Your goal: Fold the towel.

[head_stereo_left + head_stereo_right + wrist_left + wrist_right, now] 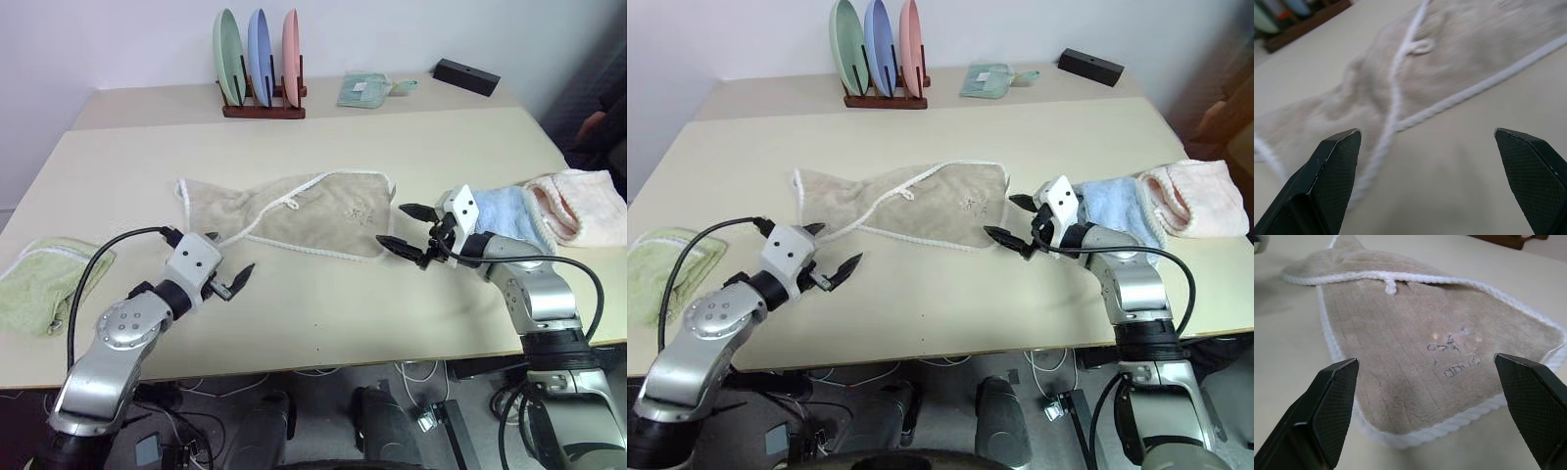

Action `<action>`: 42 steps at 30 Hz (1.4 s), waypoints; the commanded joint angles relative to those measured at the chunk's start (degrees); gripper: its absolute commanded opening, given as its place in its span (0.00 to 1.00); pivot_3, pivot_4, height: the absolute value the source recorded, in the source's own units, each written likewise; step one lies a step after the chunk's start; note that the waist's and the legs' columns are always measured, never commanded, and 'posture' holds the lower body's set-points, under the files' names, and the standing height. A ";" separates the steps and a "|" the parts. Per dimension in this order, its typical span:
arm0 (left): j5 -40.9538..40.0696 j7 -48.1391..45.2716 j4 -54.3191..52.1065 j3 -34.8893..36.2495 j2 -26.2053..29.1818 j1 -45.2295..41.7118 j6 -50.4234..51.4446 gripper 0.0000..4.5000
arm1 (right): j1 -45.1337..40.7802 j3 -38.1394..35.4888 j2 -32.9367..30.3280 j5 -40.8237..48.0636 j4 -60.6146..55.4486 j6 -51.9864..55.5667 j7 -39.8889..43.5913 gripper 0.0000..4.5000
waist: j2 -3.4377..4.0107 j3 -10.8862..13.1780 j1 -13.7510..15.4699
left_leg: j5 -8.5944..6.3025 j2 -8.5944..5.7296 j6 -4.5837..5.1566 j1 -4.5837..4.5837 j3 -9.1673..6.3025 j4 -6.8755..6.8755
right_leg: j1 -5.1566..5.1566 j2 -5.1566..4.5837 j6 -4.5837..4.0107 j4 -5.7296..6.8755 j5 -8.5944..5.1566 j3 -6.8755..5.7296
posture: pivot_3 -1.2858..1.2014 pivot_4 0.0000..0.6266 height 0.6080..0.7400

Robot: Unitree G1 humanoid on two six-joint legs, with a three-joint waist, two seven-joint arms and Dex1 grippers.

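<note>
The white cord (pixel 261 216) runs diagonally over the towel (pixel 338 213), so I expect the towel's crooked fold to straighten out into a long piece when the robot lifts the towel and lays it down.
The towel (pixel 304 217) is beige with white corded edging and lies rumpled in the middle of the table. Its left part is bunched and one edge is folded over, so the cord runs diagonally across it. A small white loop (pixel 1389 286) and a faint embroidered motif (pixel 1452 352) show on top. My left gripper (pixel 230 257) hovers open just in front of the towel's left end, close to the cord (pixel 1393 105). At the towel's right edge my right gripper (pixel 394 225) is open and points at the near right corner (pixel 1415 435). Neither holds anything.
A light blue folded towel (pixel 509 217) and a pink one (pixel 578 204) lie right of my right gripper. A pale green towel (pixel 39 279) sits at the table's left edge. At the back stand a plate rack (pixel 260 70), a small dustpan (pixel 364 89) and a black box (pixel 466 75).
</note>
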 commanded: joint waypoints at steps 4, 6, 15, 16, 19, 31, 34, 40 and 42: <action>7.61 1.39 10.51 -1.60 2.07 -6.36 -4.47 0.99 | 4.93 -2.79 -0.19 2.30 -8.97 2.85 -3.61 1.00 | 0.00 0.00 0.13 | 0.00 -0.02 0.00 -0.01 -0.01 0.04 | 0.00 -0.01 0.01 0.01 0.01 0.00 | 0.52 0.24 0.99; 8.62 1.78 14.01 -1.41 1.96 -8.31 -4.86 0.99 | 6.11 -2.97 -0.25 2.55 -10.34 3.48 -4.20 1.00 | 0.00 0.00 0.11 | 0.00 -0.02 0.00 -0.01 -0.02 0.03 | 0.00 -0.01 0.01 0.01 0.00 0.00 | 0.52 0.24 0.99; 12.86 2.06 25.91 -3.07 1.37 -13.94 -7.16 0.99 | 5.45 -2.43 2.06 3.13 -11.62 3.84 -7.97 1.00 | 0.01 0.00 -0.05 | 0.00 -0.02 0.00 0.03 -0.03 0.02 | 0.00 0.00 0.02 0.04 0.01 -0.01 | 0.52 0.24 0.99; 12.70 2.01 26.61 -2.90 1.10 -14.36 -7.40 0.94 | 5.51 -2.32 2.24 3.12 -11.70 3.78 -8.14 1.00 | 0.01 0.00 -0.05 | 0.00 -0.02 0.00 0.03 -0.03 0.02 | 0.00 -0.01 0.02 0.04 0.01 0.00 | 0.52 0.24 0.99; 12.43 1.82 27.95 -2.31 0.78 -14.91 -8.35 0.69 | 5.51 -1.97 2.56 3.12 -11.83 3.63 -8.56 1.00 | 0.00 -0.01 -0.05 | 0.00 -0.02 0.00 0.03 -0.04 0.03 | 0.00 -0.01 0.02 0.04 0.01 0.00 | 0.52 0.24 0.99; 9.20 0.71 18.56 5.48 2.79 -6.19 -11.07 0.01 | 0.52 2.25 0.80 -3.40 -6.74 -0.53 -8.40 1.00 | 0.00 0.00 -0.48 | 0.00 -0.01 0.00 0.03 -0.10 0.02 | -0.02 -0.01 0.02 0.05 0.01 0.00 | 0.52 0.24 0.99; 7.37 -0.47 13.98 9.87 3.47 -0.21 -11.89 0.01 | -4.34 4.00 0.57 -8.10 -1.19 -4.38 -10.08 1.00 | 0.01 0.00 -0.34 | -0.01 0.00 0.02 0.03 -0.08 0.01 | -0.07 -0.02 0.02 0.06 0.01 0.07 | 0.52 0.24 0.99; 5.45 -3.20 12.27 16.45 4.74 9.98 -17.88 0.01 | -17.93 8.81 2.28 -17.59 16.66 -15.48 -12.72 1.00 | 0.04 0.02 -0.46 | -0.01 0.01 0.01 0.03 0.06 -0.01 | -0.09 -0.01 -0.02 0.06 0.03 0.08 | 0.52 0.24 0.99; 4.04 -4.29 11.84 17.79 4.37 12.15 -18.36 0.01 | -21.84 10.22 3.09 -20.02 22.96 -19.66 -13.27 1.00 | 0.04 0.02 -0.35 | -0.01 0.01 0.01 0.03 0.14 -0.02 | -0.09 -0.01 -0.02 0.05 0.03 0.08 | 0.52 0.24 0.99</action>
